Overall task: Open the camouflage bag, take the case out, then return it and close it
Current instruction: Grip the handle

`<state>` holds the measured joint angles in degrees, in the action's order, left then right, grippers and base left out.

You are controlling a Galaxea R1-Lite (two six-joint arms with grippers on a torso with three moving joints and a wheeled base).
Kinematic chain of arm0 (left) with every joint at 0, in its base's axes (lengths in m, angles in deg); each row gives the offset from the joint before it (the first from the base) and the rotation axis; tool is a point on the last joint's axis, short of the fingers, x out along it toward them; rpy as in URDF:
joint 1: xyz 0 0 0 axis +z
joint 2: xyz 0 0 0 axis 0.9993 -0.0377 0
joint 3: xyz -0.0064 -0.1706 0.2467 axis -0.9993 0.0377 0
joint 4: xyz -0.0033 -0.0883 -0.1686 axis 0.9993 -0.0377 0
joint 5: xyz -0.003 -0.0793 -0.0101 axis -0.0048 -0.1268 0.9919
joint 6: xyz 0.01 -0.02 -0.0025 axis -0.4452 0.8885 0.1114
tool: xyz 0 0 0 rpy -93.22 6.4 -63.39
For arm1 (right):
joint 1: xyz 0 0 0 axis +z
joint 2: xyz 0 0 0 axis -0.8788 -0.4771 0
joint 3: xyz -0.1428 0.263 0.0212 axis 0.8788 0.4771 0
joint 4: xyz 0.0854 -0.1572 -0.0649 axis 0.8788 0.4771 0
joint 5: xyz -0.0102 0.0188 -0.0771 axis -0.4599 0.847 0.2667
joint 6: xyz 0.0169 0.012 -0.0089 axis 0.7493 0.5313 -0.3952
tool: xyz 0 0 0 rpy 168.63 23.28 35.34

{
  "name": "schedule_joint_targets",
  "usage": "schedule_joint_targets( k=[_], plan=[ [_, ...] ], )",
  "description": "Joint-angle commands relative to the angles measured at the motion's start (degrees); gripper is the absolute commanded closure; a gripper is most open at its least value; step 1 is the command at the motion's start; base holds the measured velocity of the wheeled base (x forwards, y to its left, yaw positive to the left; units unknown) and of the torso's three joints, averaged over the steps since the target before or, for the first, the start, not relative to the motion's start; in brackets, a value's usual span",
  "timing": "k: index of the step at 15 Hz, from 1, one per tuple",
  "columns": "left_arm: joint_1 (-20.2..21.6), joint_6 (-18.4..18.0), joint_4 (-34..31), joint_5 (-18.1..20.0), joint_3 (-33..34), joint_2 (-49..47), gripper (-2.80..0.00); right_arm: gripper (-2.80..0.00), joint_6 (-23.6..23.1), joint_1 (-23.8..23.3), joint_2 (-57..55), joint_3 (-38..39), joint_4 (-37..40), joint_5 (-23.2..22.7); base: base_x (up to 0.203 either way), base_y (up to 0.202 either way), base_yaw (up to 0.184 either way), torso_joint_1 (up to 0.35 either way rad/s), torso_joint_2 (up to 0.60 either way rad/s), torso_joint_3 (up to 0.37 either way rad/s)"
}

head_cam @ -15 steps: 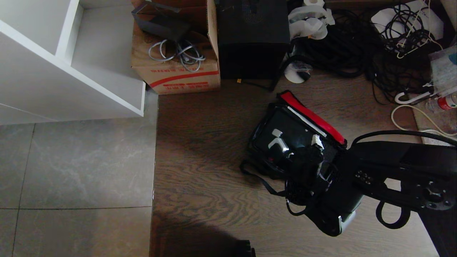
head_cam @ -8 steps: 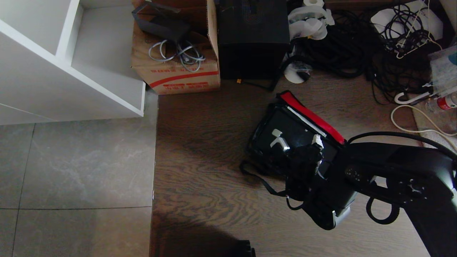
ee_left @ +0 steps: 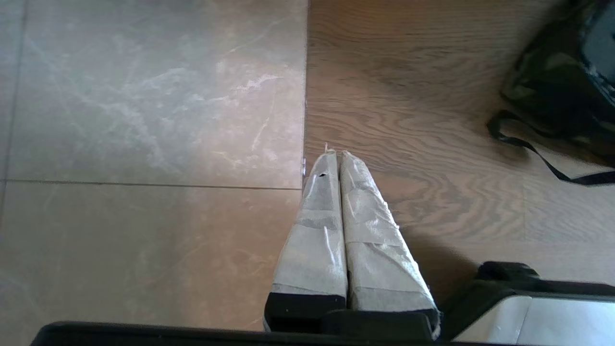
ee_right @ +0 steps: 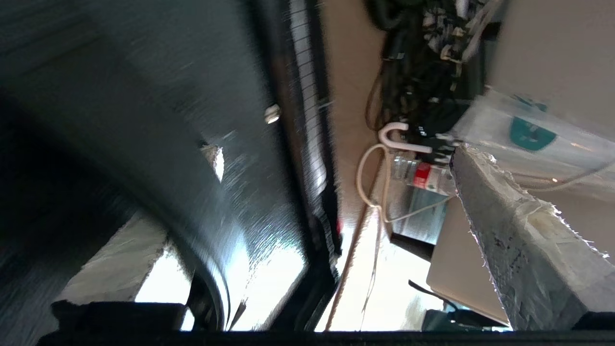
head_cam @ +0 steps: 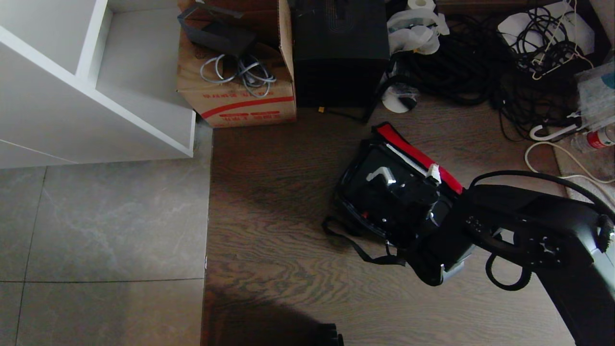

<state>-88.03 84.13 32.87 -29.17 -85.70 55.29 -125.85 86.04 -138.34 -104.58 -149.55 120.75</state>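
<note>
My gripper will drag the camouflage bag (head_cam: 416,152) along a little when I lift the case, because the black case fits snugly (head_cam: 364,216) between the bag's sides.
The camouflage bag (head_cam: 350,199) lies open on the wooden floor, its red lining (head_cam: 413,153) turned up along the far side. The black case (head_cam: 365,192) lies flat inside it. My right gripper (head_cam: 408,173) hangs over the case, open, its white-taped fingertips (head_cam: 435,170) spread wide. In the right wrist view the case's dark top (ee_right: 168,96) fills the space beside the gripper (ee_right: 336,156), and a curved black bar crosses one finger (ee_right: 120,259). Nothing is gripped. My left gripper (ee_left: 334,154) is shut and parked over the floor, with the bag (ee_left: 562,81) off to its side.
A brown cardboard carton (head_cam: 235,96) and a tall black box (head_cam: 341,53) stand behind the bag. A white shelf unit (head_cam: 96,86) is at the far left. Tangled cables (head_cam: 480,62) and a bottle (head_cam: 600,138) lie at the back right. The bag's strap (head_cam: 355,245) trails on the floor.
My right arm has pushed further over the bag toward the red lining, its spread fingers now over the far part of the case. The fingers stayed open. The left arm kept still.
</note>
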Motion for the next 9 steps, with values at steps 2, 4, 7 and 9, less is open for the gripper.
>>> schedule_joint_targets(
  k=[2,4,7,9],
  plan=[
    [0.0,0.0,0.0,0.0,0.5,0.1,0.00,-2.80,-2.2,-2.2,-0.6,-4.3,0.5,0.3,0.000,0.000,0.000,0.000,0.00,0.000],
    [0.0,0.0,0.0,0.0,0.4,0.0,0.00,-2.80,-2.4,-2.9,-0.7,-6.2,1.8,0.1,0.000,0.000,0.000,0.000,0.00,0.000],
    [0.0,0.0,0.0,0.0,0.4,0.0,0.00,0.00,-2.1,-3.0,-1.1,-5.5,2.6,-0.9,0.000,0.000,0.000,0.000,0.00,0.000],
    [0.0,0.0,0.0,0.0,0.5,0.0,0.00,0.00,-1.9,-3.0,-1.7,-5.4,2.6,-0.9,0.000,0.000,0.000,0.000,0.00,0.000]
  ],
)
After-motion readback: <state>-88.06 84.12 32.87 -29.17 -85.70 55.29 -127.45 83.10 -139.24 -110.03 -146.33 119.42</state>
